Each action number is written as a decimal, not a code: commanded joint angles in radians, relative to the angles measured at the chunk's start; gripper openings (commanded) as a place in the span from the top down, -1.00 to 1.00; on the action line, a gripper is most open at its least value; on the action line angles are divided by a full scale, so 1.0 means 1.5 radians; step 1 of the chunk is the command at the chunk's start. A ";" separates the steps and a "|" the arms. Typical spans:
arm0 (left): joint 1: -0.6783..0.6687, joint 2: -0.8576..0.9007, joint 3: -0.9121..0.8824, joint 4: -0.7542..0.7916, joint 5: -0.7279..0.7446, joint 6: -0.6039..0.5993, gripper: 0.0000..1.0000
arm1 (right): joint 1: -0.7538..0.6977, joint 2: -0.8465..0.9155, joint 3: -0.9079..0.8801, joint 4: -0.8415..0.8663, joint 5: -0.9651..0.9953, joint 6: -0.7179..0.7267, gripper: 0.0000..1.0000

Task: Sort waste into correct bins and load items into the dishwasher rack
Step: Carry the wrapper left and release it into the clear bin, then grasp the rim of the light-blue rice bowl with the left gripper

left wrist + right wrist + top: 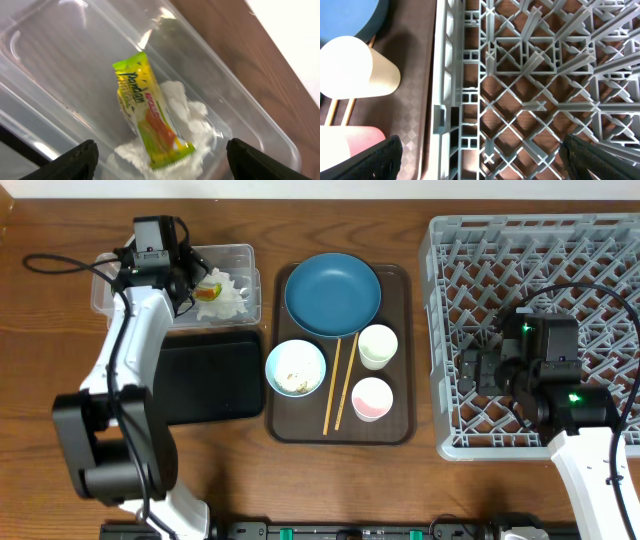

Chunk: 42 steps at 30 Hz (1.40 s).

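Note:
The wrapper [208, 292] is inside the clear box and the light-blue bowl's rim [322, 369] is free, so my left gripper keeps going until its fingers are on both sides of that rim.
The yellow-green snack wrapper [147, 112] lies on crumpled white tissue [187, 125] inside the clear box [235, 255]; both also show in the overhead view, wrapper [209, 288] and tissue [232, 295]. My left gripper [160, 162] is open and empty just above them. On the brown serving tray [395, 430] are the dark-blue plate [332, 295], the light-blue bowl [296, 368] with rice scraps, the pale green cup [378, 346], the pink cup [371, 398] and wooden chopsticks [338, 385]. My right gripper [480, 160] is open and empty over the grey rack's [600, 240] left edge.
The flat black tray [210, 375] lies in front of the clear box, left of the brown serving tray. The left arm reaches over the black tray's left side. In the right wrist view the pale green cup [355, 67] and pink cup [350, 142] sit left of the rack wall [442, 95].

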 commanded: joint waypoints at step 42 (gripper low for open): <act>-0.461 0.114 -0.023 -0.230 0.012 0.159 -0.18 | 0.005 -0.001 0.013 -0.001 -0.003 0.007 -0.99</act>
